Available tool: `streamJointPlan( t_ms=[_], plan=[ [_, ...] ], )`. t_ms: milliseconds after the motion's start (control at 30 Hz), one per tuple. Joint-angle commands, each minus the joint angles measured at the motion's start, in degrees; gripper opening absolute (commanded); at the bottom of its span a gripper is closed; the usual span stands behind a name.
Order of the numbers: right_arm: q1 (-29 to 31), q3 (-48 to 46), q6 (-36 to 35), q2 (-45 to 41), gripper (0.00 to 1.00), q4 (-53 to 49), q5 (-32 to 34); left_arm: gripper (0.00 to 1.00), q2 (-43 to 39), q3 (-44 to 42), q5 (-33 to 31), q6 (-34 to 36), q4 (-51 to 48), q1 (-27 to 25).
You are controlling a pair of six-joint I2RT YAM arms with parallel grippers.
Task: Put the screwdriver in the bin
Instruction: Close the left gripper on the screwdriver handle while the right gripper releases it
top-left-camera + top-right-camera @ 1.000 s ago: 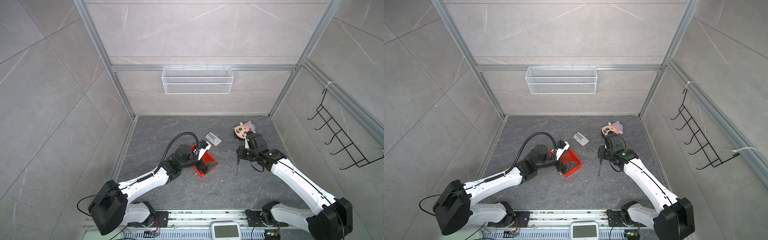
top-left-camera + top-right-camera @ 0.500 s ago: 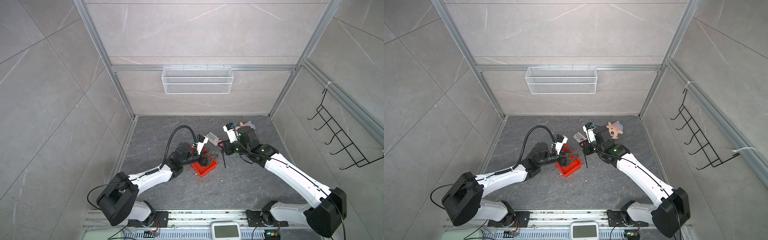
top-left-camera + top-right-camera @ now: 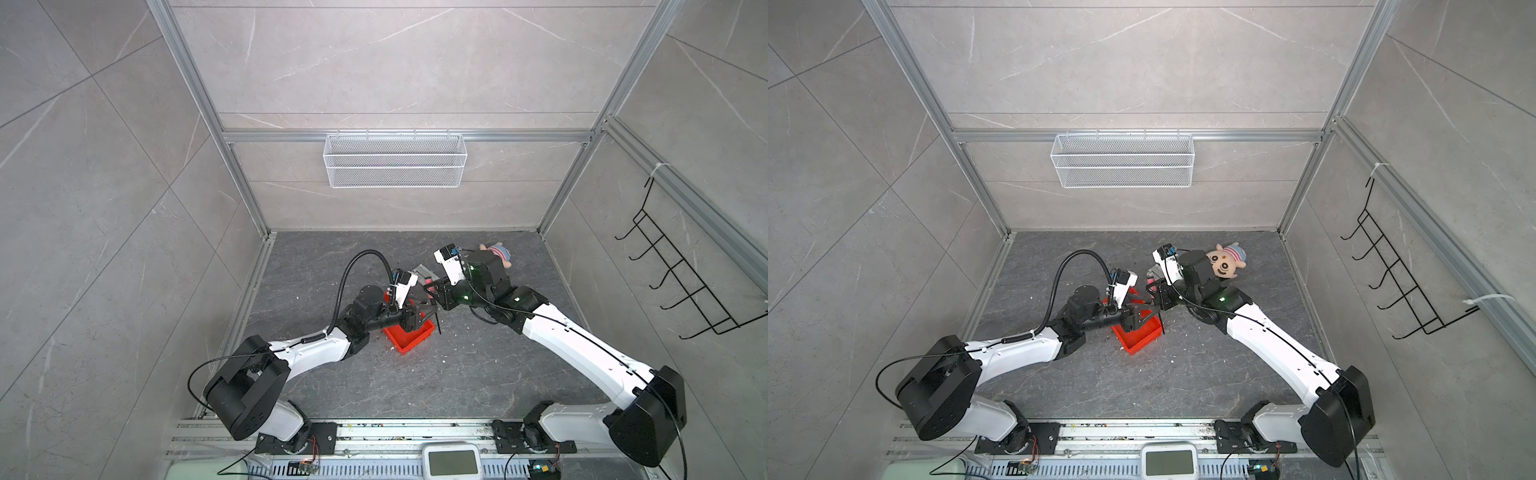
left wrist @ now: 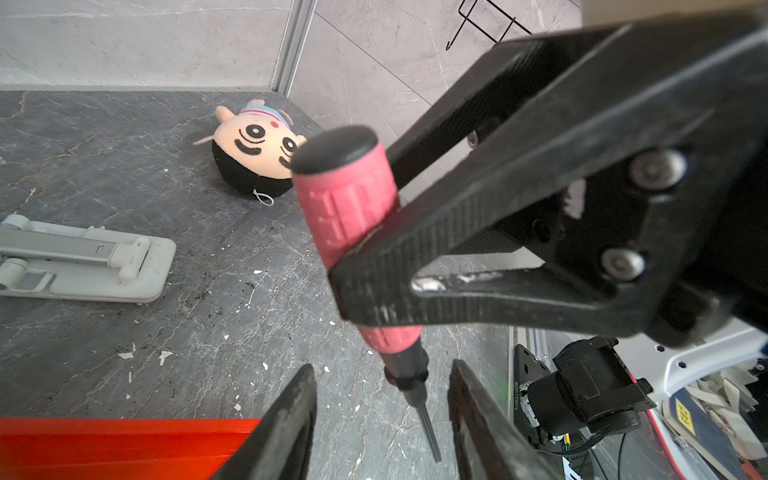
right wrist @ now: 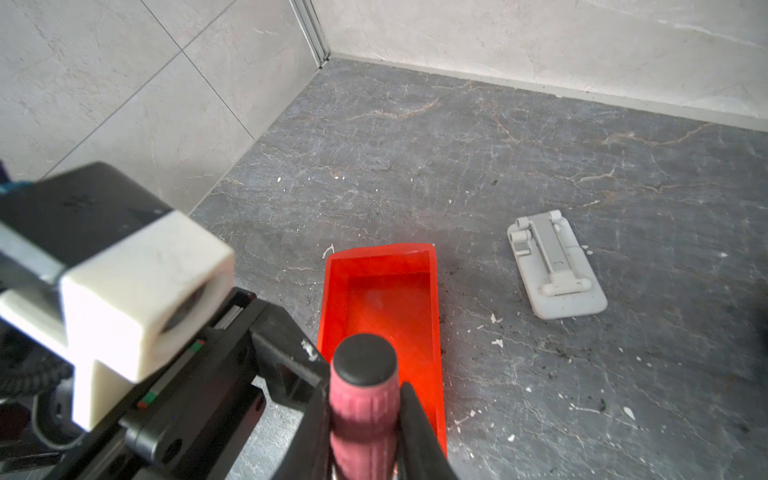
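Note:
Next, I take the black collar (image 4: 406, 364) with my left gripper before my right gripper opens and backs away, because the screwdriver hangs beside the bin's edge (image 3: 432, 325) in my right gripper.
The screwdriver (image 4: 349, 208) hangs upright, red handle up and thin dark shaft (image 3: 437, 324) pointing down. My right gripper (image 5: 365, 390) is shut on the red handle. My left gripper (image 4: 382, 368) is open. Its two fingers stand on either side of the black collar and shaft, with a gap on each side. The bin (image 5: 386, 299), a bright red shallow tray, lies empty on the dark floor below. In both top views the two grippers (image 3: 424, 313) (image 3: 1154, 291) meet over the bin's right edge (image 3: 1138, 338), and the shaft tip sits just off that edge.
A grey-white folding stand (image 5: 555, 266) lies flat on the floor behind the bin. A plush doll head (image 3: 1227, 259) lies at the back right, close to the right arm. On the back wall hangs a white wire basket (image 3: 395, 160), and on the right wall a black hook rack (image 3: 681, 282).
My right gripper has carried the screwdriver leftward from the right side of the floor to the bin's edge. My left gripper has moved a little toward it, and its fingers have narrowed around the shaft.

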Motion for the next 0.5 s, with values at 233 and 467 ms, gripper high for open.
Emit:
streamJointPlan(
  t_ms=[233,467],
  plan=[
    [0.38,-0.61,-0.01,-0.73,0.00,2.25,-2.49,0.29,1.14,2.75,-0.42,-0.55,4.69,0.22],
    [0.39,-1.20,-0.40,-0.91,0.00,1.62,-2.70,0.00,0.81,2.84,-2.63,-0.79,4.44,0.22]
  ],
)
